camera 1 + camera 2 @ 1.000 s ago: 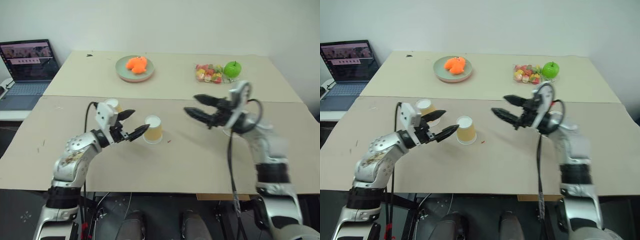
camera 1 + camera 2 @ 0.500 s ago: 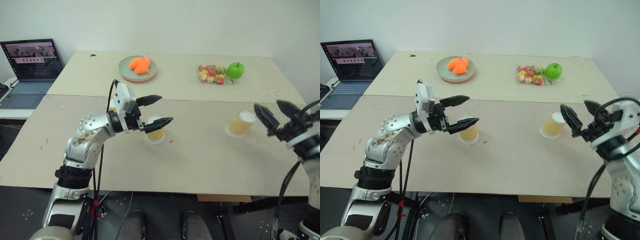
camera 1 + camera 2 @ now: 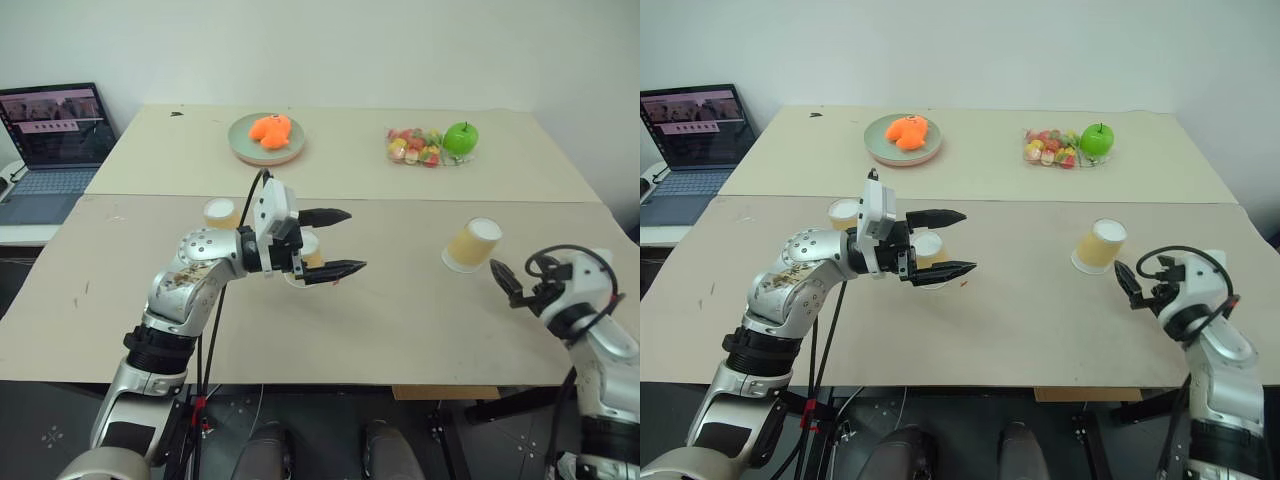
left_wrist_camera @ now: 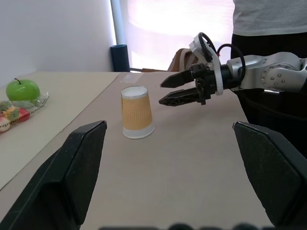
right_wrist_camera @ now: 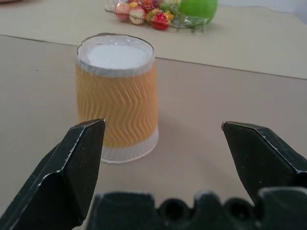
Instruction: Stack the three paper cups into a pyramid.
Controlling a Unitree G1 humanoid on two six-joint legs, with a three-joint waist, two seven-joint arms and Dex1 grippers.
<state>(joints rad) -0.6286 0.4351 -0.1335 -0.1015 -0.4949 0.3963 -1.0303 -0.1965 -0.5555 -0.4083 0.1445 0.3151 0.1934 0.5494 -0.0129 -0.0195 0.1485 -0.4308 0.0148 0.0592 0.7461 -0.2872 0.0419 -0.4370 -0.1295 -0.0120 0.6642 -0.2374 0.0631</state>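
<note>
The lone cup's tan side point(image 3: 475, 249) faces the low, open fingers of my right gripper with a clear way in, so I should keep moving until they are around the cup point(image 3: 471, 245).
Three tan-orange paper cups stand upside down on the table, apart from one another. One cup point(image 3: 222, 212) is at the left. The middle cup point(image 3: 310, 252) is partly hidden behind my left gripper point(image 3: 341, 242), which hovers open and points to the right. The third cup point(image 3: 472, 245) stands alone at the right; it appears as the cup point(image 5: 117, 96) in the right wrist view and the cup point(image 4: 136, 119) in the left wrist view. My right gripper point(image 3: 505, 281) is low by the table, open, just short of this cup. No pyramid stands.
At the back of the table are a green plate point(image 3: 267, 150) bearing an orange thing, a bag of sweets point(image 3: 413, 148) and a green apple point(image 3: 461, 137). A laptop point(image 3: 50, 125) sits on a side table at the left. A person point(image 4: 268, 19) stands behind my right arm.
My right arm has swung right and down, uncovering the right cup and ending low beside it. My left gripper has risen and moved right past the middle cup. Both stayed open.
</note>
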